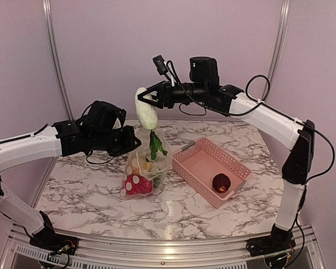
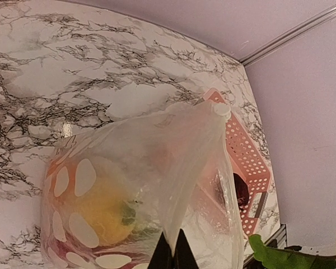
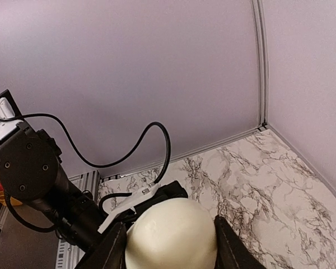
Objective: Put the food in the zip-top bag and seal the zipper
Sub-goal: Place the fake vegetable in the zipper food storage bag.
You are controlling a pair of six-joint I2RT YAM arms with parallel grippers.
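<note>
My right gripper should keep lowering the white vegetable until the vegetable's white body is inside, then let go, because the vegetable hangs upright with its green leaves [image 1: 156,145] just above the bag's opening [image 1: 161,151].
The polka-dot zip-top bag [image 1: 141,175] stands on the marble table with its mouth held up. My left gripper [image 1: 130,140] is shut on the bag's upper edge, and the left wrist view shows the film pinched between the fingertips [image 2: 172,251]. Red, orange and yellow food [image 1: 138,184] lies inside the bag [image 2: 129,168]. My right gripper [image 1: 148,96] is shut on a white oblong vegetable [image 1: 146,112] held upright above the bag's mouth. Its green leaves [image 1: 155,145] hang down just above the opening. In the right wrist view its white end [image 3: 171,235] fills the jaws. I cannot make out the zipper.
A pink slotted basket [image 1: 197,152] sits to the right of the bag, with a dark purple round piece [image 1: 221,182] in its near corner. Purple walls close in the table at the back and both sides.
</note>
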